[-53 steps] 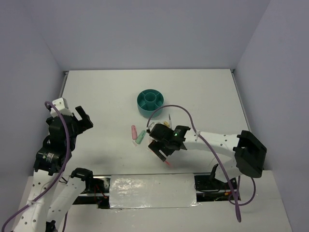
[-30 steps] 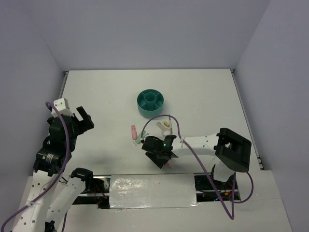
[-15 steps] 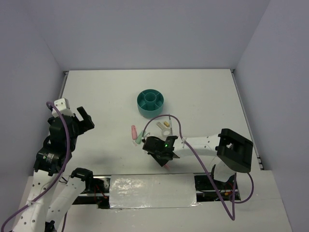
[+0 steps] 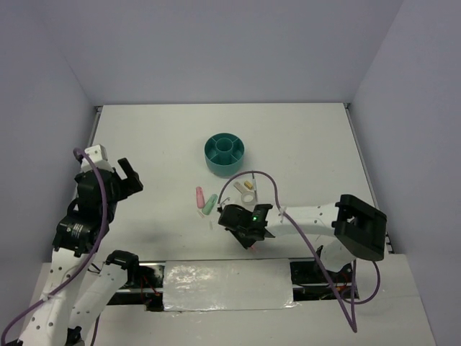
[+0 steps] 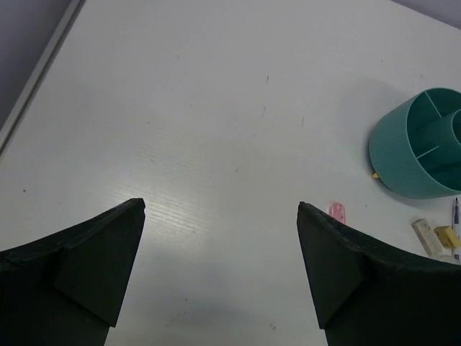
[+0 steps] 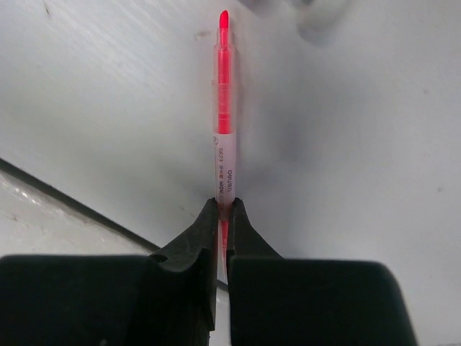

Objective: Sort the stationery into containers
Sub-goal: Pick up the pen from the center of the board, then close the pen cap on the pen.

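Observation:
The pale piece nearest the front edge is clear of the pale-green capsule (image 4: 209, 205), so my left gripper should keep going toward that piece until its fingers are on both sides of it.
My right gripper (image 6: 223, 207) is shut on the thin pink pen (image 6: 223, 108), which points straight ahead along the table. From above, that gripper (image 4: 245, 232) sits near the front edge and the pen's end (image 4: 252, 247) pokes out below it. A pink capsule (image 4: 199, 195) and a pale-green capsule (image 4: 209, 205) lie just to its left. Small pale pieces (image 4: 247, 189) lie behind it. The teal organiser (image 4: 225, 153) stands farther back. My left gripper (image 5: 220, 209) is open and holds nothing, far left (image 4: 122, 176) of the items.
The left wrist view shows the organiser (image 5: 418, 155) at the right edge, with the pink capsule (image 5: 337, 212) and a yellowish piece (image 5: 446, 236) below it. A taped strip (image 4: 227, 285) runs along the front edge between the arm bases.
My right gripper's jaws have closed onto the pink pen, and the right arm has come down slightly. The left arm has barely moved.

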`<state>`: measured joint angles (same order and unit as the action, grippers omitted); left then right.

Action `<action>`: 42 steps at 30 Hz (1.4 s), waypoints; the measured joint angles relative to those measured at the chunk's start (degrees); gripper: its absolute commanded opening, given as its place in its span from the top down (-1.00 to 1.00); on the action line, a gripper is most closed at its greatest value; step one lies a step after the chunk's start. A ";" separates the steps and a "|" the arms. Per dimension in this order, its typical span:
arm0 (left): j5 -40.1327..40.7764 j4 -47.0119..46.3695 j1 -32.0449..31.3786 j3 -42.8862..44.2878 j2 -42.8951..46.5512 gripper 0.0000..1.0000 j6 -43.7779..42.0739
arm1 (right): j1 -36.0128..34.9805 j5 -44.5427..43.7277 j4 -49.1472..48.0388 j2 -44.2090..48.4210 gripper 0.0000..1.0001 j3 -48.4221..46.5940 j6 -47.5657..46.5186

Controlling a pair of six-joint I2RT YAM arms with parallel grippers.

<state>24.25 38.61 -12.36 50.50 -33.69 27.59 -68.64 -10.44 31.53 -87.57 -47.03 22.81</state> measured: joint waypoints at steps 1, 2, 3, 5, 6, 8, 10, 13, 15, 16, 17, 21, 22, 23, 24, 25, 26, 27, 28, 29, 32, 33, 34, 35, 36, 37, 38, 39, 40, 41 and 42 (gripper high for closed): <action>-0.15 0.28 0.00 0.07 -0.81 -0.96 0.57 | 0.02 -0.13 0.37 1.29 1.00 0.63 0.20; -0.44 0.90 0.00 0.33 -1.92 -0.94 1.22 | 0.00 -0.48 0.79 3.10 1.00 1.22 0.39; -1.18 1.49 0.00 0.72 -3.41 -0.91 1.68 | 0.00 -0.79 1.03 5.03 1.00 1.66 0.61; -3.19 2.01 0.00 1.05 -5.88 -0.91 2.99 | 0.00 -1.86 1.88 9.75 1.00 1.77 1.20; -4.26 2.21 -0.02 1.03 -6.80 -0.99 3.89 | 0.00 -2.75 2.14 12.37 1.00 1.77 1.64; -6.95 2.05 -0.17 0.52 -8.00 -0.99 5.40 | 0.00 -4.76 2.69 17.66 1.00 1.77 2.56; -9.25 1.55 -0.44 -0.83 -7.56 -0.99 7.06 | 0.17 -7.76 3.65 22.56 1.00 1.79 3.72; -11.76 0.59 -2.32 -3.56 -7.04 -0.99 9.73 | 0.98 -11.87 5.25 29.18 1.00 2.12 5.51; -11.91 -0.11 -5.38 -5.35 -7.41 -0.99 12.07 | 1.81 -13.92 6.49 32.83 1.00 2.49 6.27; -11.50 -0.35 -7.93 -6.27 -7.91 -0.99 13.77 | 2.12 -15.02 7.45 34.38 1.00 2.49 6.51; -10.45 -0.50 -11.32 -7.13 -8.68 -0.99 15.54 | 2.38 -16.33 8.37 35.80 1.00 2.49 6.86; -4.72 -1.18 -25.18 -9.33 -13.44 -0.99 24.24 | 2.67 -20.28 11.56 38.40 1.00 2.45 8.26; -3.13 -1.07 -28.72 -9.64 -15.04 -0.99 27.19 | 2.69 -21.18 12.33 38.73 1.00 2.45 8.76; -1.38 -0.72 -31.56 -9.70 -16.94 -0.99 29.99 | 2.69 -22.01 13.03 39.08 1.00 2.45 9.16; 0.07 -0.50 -33.81 -9.64 -18.73 -0.99 32.39 | 2.69 -22.75 13.62 39.45 1.00 2.45 9.57; 1.60 -0.20 -35.78 -9.55 -20.87 -0.99 35.19 | 2.69 -23.30 14.05 39.80 1.00 2.45 9.86; 2.82 0.39 -36.87 -9.38 -22.99 -0.99 37.51 | 2.69 -23.63 14.43 40.26 1.00 2.45 10.12; 3.85 1.31 -37.75 -8.87 -25.27 -0.99 39.54 | 2.69 -23.87 14.75 40.70 1.00 2.45 10.23; 4.66 1.77 -38.69 -8.28 -27.54 -0.99 41.33 | 2.69 -24.02 14.95 41.18 1.00 2.45 10.34; 5.51 2.45 -39.47 -7.30 -30.14 -0.99 43.15 | 2.69 -24.28 15.08 41.57 1.00 2.45 10.36; 7.23 4.57 -41.88 -2.45 -37.90 -0.91 46.45 | 2.69 -25.07 15.45 42.45 1.00 2.45 10.40; 7.76 5.22 -42.75 0.07 -41.05 -0.88 47.41 | 2.69 -25.29 15.67 42.62 1.00 2.45 10.40; 8.00 5.62 -43.32 2.21 -43.78 -0.87 47.89 | 2.69 -25.40 15.82 42.82 1.00 2.45 10.38; 8.33 5.95 -43.80 4.52 -46.66 -0.87 48.28 | 2.69 -25.42 15.82 43.04 1.00 2.45 10.36; 8.48 6.01 -44.15 6.34 -49.18 -0.86 48.89 | 2.69 -25.40 15.80 43.39 1.00 2.45 10.36; 8.50 6.05 -44.44 7.63 -51.10 -0.86 49.13 | 2.69 -25.40 15.82 43.74 1.00 2.45 10.34; 8.48 6.12 -44.59 8.55 -52.74 -0.85 49.20 | 2.69 -25.40 15.80 44.15 1.00 2.45 10.34; 8.48 6.14 -44.65 9.03 -53.90 -0.84 49.22 | 2.69 -25.38 15.80 44.50 1.00 2.47 10.34; 8.46 6.19 -44.78 9.29 -54.71 -0.83 49.22 | 2.69 -25.38 15.80 44.89 1.00 2.47 10.32; 8.41 6.23 -44.89 9.40 -55.45 -0.81 49.22 | 2.69 -25.38 15.80 45.24 1.00 2.47 10.27; 8.41 6.43 -44.96 9.53 -56.15 -0.77 49.24 | 2.69 -25.35 15.80 45.55 1.00 2.47 10.14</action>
<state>32.67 45.04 -57.32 60.03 -89.84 76.84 -65.95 -35.79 47.33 -42.02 -44.56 32.95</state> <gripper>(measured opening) 0.909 0.045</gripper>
